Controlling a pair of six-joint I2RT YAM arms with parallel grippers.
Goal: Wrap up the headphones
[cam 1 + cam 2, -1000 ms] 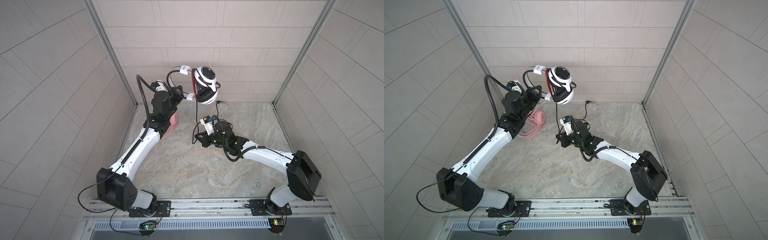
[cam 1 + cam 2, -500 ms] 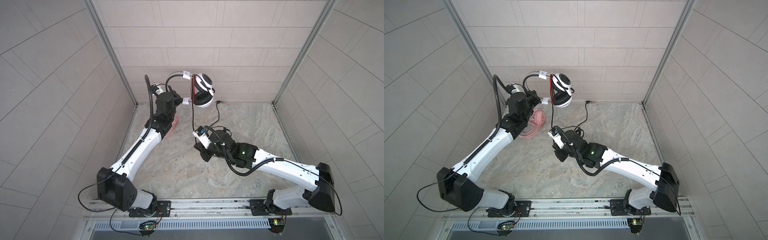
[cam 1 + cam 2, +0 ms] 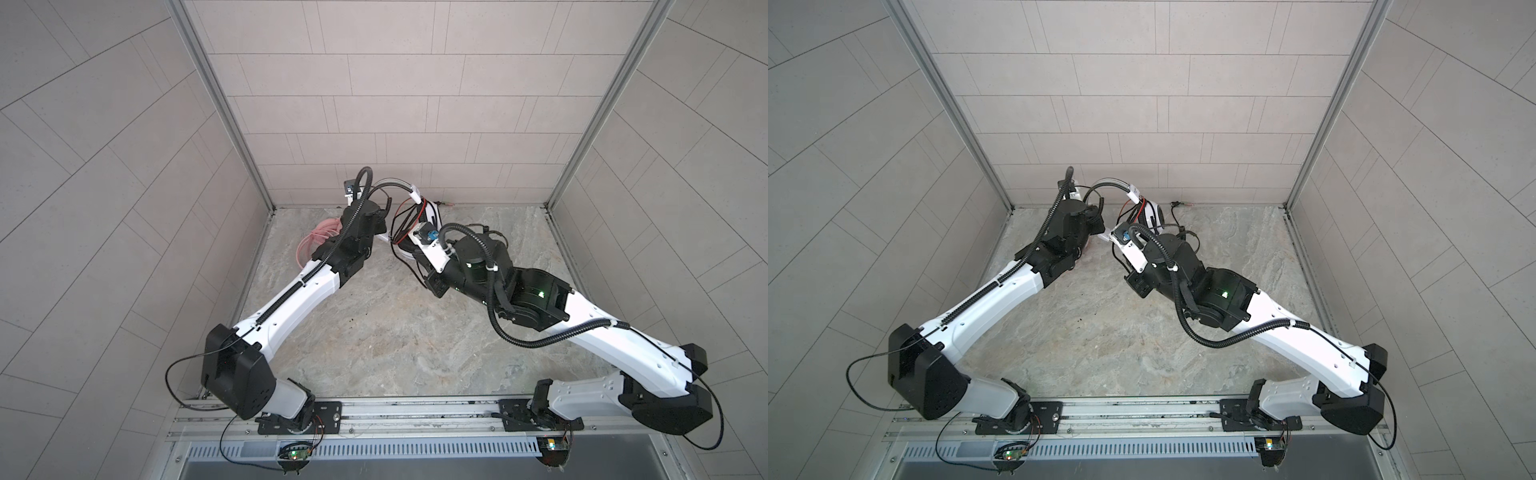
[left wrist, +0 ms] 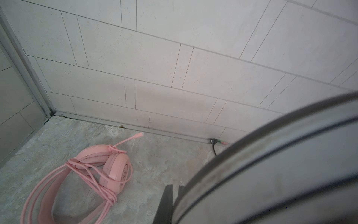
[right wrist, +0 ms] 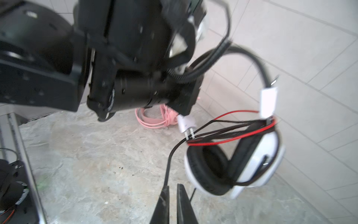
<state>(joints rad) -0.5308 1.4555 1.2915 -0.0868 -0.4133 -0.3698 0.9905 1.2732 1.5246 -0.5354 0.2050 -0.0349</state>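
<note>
My left gripper should lift the headphones and my right gripper should pass under them (image 5: 212, 207), since my right gripper is holding the black cable (image 5: 169, 161) on the earcups' near side.
The white-and-black headphones (image 5: 257, 155) hang in the air near the back wall, with black and red wire strung across the earcups. My left gripper (image 4: 175, 187) is shut on their headband (image 4: 271, 164), which fills the left wrist view. A black cable (image 5: 169, 161) drops from the earcups into my right gripper (image 5: 173, 186), which is shut on it just below the headset. In both top views the earcup (image 3: 434, 208) (image 3: 1154, 212) shows between the two wrists. The pink headphones (image 4: 114, 166) (image 3: 320, 237) lie on the floor at the back left, cable wound round them.
The black cable's plug (image 4: 214, 141) (image 3: 1177, 203) lies against the back wall. Tiled walls close the cell on three sides, with the corner post (image 4: 25, 67) near the pink headset. The left arm's wrist (image 5: 135, 67) hangs close in front of the right wrist camera.
The left arm has lowered the striped headphones from high by the back wall toward the floor. The right arm has swung up and back, close under them, still gripping the cable.
</note>
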